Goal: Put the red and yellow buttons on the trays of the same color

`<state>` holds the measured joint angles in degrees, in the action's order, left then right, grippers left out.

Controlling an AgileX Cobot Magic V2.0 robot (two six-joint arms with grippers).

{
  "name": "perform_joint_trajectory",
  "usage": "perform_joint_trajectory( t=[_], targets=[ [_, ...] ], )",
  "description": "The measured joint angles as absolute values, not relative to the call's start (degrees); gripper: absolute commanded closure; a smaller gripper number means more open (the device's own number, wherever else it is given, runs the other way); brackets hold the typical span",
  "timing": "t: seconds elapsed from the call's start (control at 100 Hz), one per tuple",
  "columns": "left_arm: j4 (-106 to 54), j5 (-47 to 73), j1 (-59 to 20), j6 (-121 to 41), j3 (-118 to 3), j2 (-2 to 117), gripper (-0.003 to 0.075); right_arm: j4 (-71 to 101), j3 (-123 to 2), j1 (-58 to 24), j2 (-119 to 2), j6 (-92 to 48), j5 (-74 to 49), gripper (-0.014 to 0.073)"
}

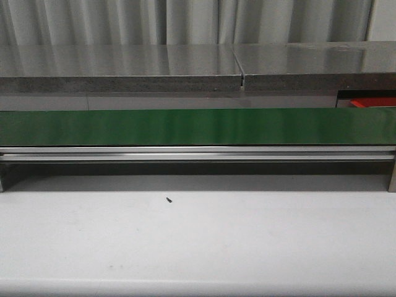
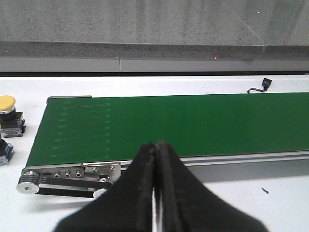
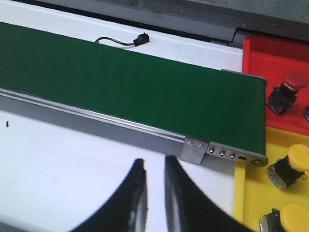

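Observation:
A yellow button [image 2: 7, 103] is at the end of the belt far away from my right gripper and the yellow tray. My left gripper should therefore load the green belt [image 2: 91, 128] from there.
A red button [image 3: 291, 83] stands on the red tray [image 3: 268, 52] past the end of the green belt [image 3: 120, 82]. Two yellow buttons [image 3: 295, 160] [image 3: 288, 217] sit on the yellow tray [image 3: 277, 141] beside it. Another yellow button [image 2: 7, 103] stands on the white table by the belt's other end [image 2: 145, 125], with a second piece [image 2: 4, 148] cut off by the frame edge. My left gripper [image 2: 156, 145] is shut and empty in front of the belt. My right gripper [image 3: 154, 162] is open by a narrow gap, empty, over the white table. Neither gripper shows in the front view, where the red tray [image 1: 371, 101] peeks out behind the belt.
The long green belt [image 1: 198, 127] with its metal rail [image 1: 198, 153] crosses the front view. A small black connector on a wire [image 3: 140, 38] lies behind the belt. A grey counter [image 1: 124, 68] runs along the back. A tiny dark speck [image 1: 169, 199] lies on the white table.

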<state>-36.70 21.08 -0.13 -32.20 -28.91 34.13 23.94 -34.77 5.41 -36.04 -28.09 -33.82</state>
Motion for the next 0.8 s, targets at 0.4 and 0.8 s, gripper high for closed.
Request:
perform_joint_trajectory(
  t=[0.4, 0.8],
  targets=[
    [-36.7, 21.1, -0.1, -32.2, -28.9, 34.1, 0.0736, 23.9, -33.2, 5.4, -34.1, -28.2, -36.4, 0.0691],
    [-36.6, 22.6, -0.1, -32.2, -28.9, 34.1, 0.0040, 23.9, -33.2, 5.4, -34.1, -28.2, -36.5, 0.0691]
  ],
)
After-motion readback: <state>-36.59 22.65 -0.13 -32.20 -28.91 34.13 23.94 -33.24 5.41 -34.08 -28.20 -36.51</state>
